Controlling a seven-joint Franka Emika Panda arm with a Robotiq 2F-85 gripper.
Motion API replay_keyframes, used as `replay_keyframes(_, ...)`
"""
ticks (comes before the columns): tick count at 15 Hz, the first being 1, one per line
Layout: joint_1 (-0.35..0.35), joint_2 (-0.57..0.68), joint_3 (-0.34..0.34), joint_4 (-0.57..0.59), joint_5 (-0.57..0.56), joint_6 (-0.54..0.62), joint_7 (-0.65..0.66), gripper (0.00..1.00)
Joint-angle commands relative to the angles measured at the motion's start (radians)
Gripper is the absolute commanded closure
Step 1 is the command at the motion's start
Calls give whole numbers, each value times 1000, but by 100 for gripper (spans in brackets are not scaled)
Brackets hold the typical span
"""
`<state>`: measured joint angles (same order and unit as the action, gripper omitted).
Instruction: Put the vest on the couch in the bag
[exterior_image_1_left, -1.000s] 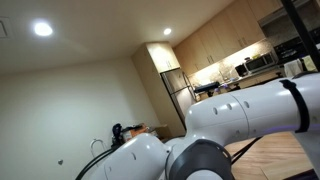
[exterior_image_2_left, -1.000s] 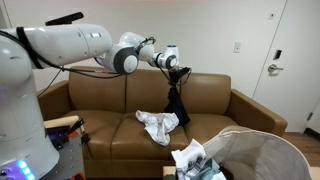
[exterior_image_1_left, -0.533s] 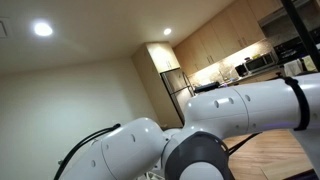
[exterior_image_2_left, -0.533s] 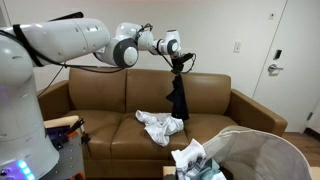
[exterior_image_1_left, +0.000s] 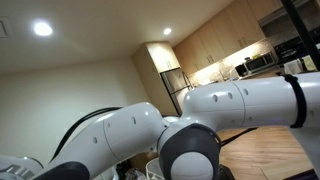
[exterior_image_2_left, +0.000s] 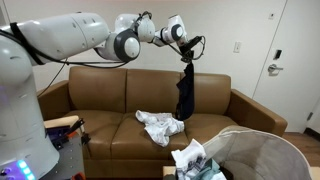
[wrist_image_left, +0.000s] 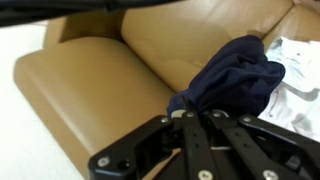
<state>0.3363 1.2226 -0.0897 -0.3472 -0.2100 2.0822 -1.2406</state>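
The vest's lower end (exterior_image_2_left: 183, 112) hangs down at the couch seat. Next, my gripper raises the vest higher and then swings it back toward my base.
The dark navy vest (exterior_image_2_left: 185, 92) hangs limp from my gripper (exterior_image_2_left: 186, 58), down to the seat of the brown couch (exterior_image_2_left: 100, 105). In the wrist view the gripper (wrist_image_left: 188, 112) is shut on a bunched edge of the vest (wrist_image_left: 236, 82), which droops over the couch seat. The pale grey-white bag (exterior_image_2_left: 262, 158) stands at the lower right in front of the couch, with light cloth (exterior_image_2_left: 195, 160) at its near rim. The vest hangs left of the bag, with its upper part well above it.
A white crumpled cloth (exterior_image_2_left: 160, 125) lies on the couch seat, also seen in the wrist view (wrist_image_left: 297, 65). A white door (exterior_image_2_left: 297, 60) is at the right. In an exterior view the arm's white body (exterior_image_1_left: 200, 130) blocks most of the scene.
The gripper has risen and moved to the right with the vest, whose lower end is still down at the couch seat. The white cloth and the bag have not moved.
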Motion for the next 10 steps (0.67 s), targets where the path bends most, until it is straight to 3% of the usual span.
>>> replay_keyframes(1,6,-112,-81,1,-84,-56,104,94)
replay_keyframes(6,31,-233,-142,-3,-162,-111,167,94)
replay_keyframes(7,12,-210,-107,-22,-136,-67,135,94)
replay_keyframes(10,23,-242,-118,-20,-149,-90,142,94)
